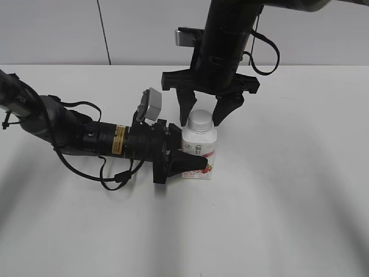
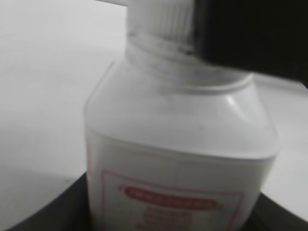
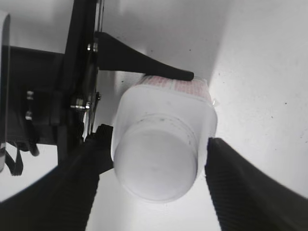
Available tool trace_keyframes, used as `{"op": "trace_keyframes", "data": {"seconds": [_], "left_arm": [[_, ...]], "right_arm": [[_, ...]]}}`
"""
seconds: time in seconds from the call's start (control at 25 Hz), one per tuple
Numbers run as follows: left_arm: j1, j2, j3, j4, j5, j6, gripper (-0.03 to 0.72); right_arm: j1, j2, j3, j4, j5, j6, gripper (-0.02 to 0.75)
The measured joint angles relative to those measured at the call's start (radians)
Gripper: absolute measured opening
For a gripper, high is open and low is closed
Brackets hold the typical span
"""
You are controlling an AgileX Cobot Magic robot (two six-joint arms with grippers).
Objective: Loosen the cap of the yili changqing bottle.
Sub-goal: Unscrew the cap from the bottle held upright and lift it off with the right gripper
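My left gripper is holding the bottle tightly by its body. The round white cap (image 1: 200,120) should come all the way off when I turn and lift it, while the bottle stays in place.
The yili changqing bottle (image 1: 199,153) stands upright on the white table, white with a pink-red label. Its white cap (image 1: 200,120) is on the neck. My left gripper (image 1: 187,163) comes in from the left and is shut on the bottle's body. In the left wrist view the bottle (image 2: 178,159) fills the frame, with the ribbed cap (image 2: 161,19) at the top. My right gripper (image 1: 202,122) hangs from above, open, with one finger on each side of the cap. The right wrist view shows the cap (image 3: 156,166) between the spread fingers (image 3: 156,185), with small gaps.
The white table (image 1: 288,190) spreads around the bottle. The left arm and its cables (image 1: 86,138) lie low across the left of the table. A grey wall (image 1: 57,34) stands behind.
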Motion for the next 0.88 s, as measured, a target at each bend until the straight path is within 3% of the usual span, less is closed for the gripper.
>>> {"op": "trace_keyframes", "data": {"seconds": [0.16,0.36,0.64,0.88], "left_arm": [[0.0,0.0,0.0,0.0,0.0,0.0,0.403],[0.0,0.0,0.0,-0.001,0.0,-0.004,0.403],[0.0,0.0,0.0,0.0,0.0,-0.005,0.402],[0.0,0.0,0.0,0.001,0.0,-0.005,0.402]], "right_arm": [[0.0,0.0,0.0,-0.004,0.002,0.0,0.391],[0.0,0.001,-0.022,-0.014,0.01,-0.021,0.391],[0.0,0.001,-0.047,-0.03,0.008,-0.283,0.389],[0.0,0.001,-0.047,-0.082,0.007,-0.365,0.389]]}}
